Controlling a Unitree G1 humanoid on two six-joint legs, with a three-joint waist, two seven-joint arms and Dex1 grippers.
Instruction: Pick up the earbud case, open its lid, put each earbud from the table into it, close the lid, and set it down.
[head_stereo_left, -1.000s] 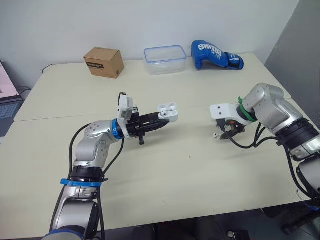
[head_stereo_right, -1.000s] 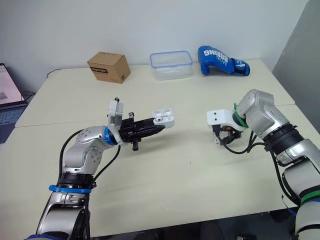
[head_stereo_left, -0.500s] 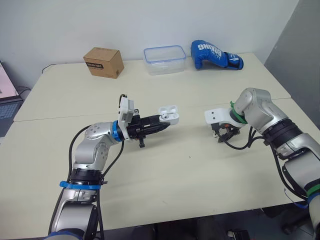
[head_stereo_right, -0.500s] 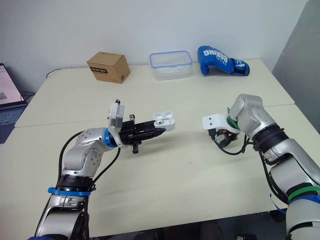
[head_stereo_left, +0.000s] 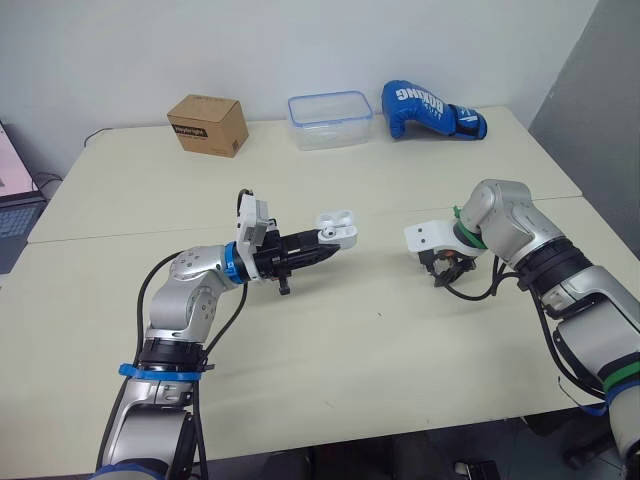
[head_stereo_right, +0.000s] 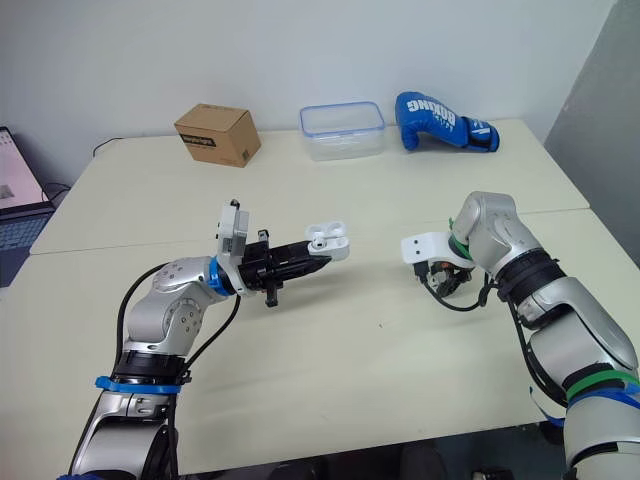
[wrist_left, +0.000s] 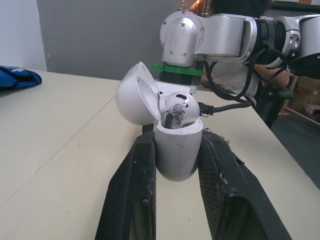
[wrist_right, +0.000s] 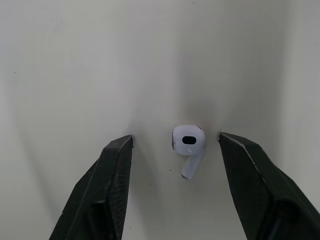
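The second earbud (wrist_right: 189, 140) has a slim stem (wrist_right: 192, 166) and a round head. It will therefore go in stem first, with its head showing, when I push it into the case.
My left gripper (head_stereo_left: 325, 243) is shut on the white earbud case (head_stereo_left: 337, 228) and holds it above the middle of the table. In the left wrist view the case (wrist_left: 176, 150) stands upright between the fingers, its lid (wrist_left: 137, 95) tipped open and one earbud (wrist_left: 177, 111) seated inside. My right gripper (head_stereo_left: 445, 272) points down at the table to the right of the case. In the right wrist view it is open (wrist_right: 176, 141), and a second white earbud (wrist_right: 189, 145) lies on the tabletop between the two fingertips, touching neither.
Along the table's far edge stand a cardboard box (head_stereo_left: 208, 124), a clear plastic container (head_stereo_left: 330, 120) and a blue boxing glove (head_stereo_left: 430, 108). A laptop (head_stereo_left: 12, 215) sits off the left edge. A seam (head_stereo_left: 120, 235) runs across the tabletop.
My right gripper has shifted a little left and down over the table. The left gripper has kept the case where it was.
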